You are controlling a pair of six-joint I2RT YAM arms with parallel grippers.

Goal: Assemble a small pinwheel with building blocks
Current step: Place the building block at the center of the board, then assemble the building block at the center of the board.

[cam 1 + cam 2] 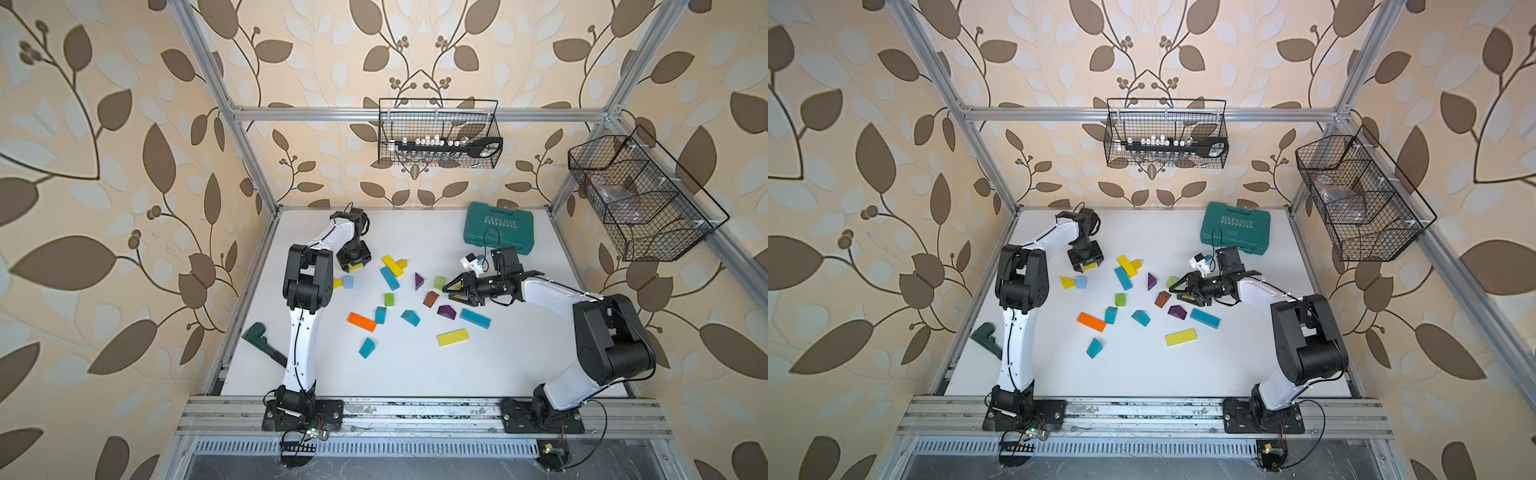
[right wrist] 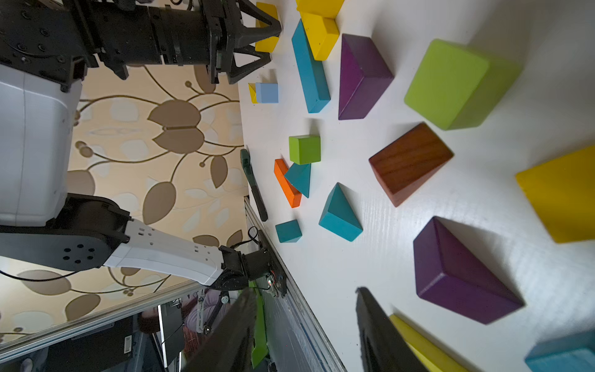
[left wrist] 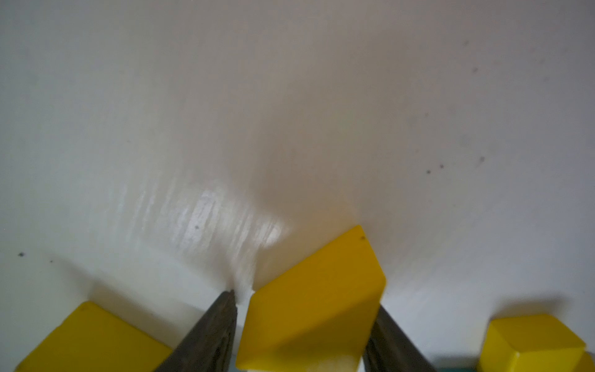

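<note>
The yellow block [image 3: 316,300] is crooked in my left gripper and stops short of the pale-blue cube [image 1: 348,282]. I should open the gripper, grip the block again and push it gently against the cube.
Building blocks lie scattered on the white table [image 1: 519,365]: a yellow bar [image 1: 392,265], teal bar [image 1: 389,278], orange bar [image 1: 361,322], green cube [image 1: 389,299], brown wedge [image 1: 431,299] and purple wedge [image 1: 446,311]. My left gripper [image 1: 353,265] points down at the back left. A yellow block [image 3: 309,309] stands between its fingers, and a gap shows beside one finger [image 3: 222,322]. My right gripper [image 1: 451,291] lies sideways, low over a yellow block [image 2: 560,193] near the brown wedge [image 2: 409,162]. It [image 2: 304,290] is open and empty.
A teal EXPLOIT case [image 1: 498,227] sits at the back right. A dark green tool [image 1: 262,338] lies by the left edge. A pale-blue cube [image 1: 348,282] and a yellow wedge [image 1: 337,283] rest near the left arm. Wire baskets [image 1: 438,133] hang on the walls.
</note>
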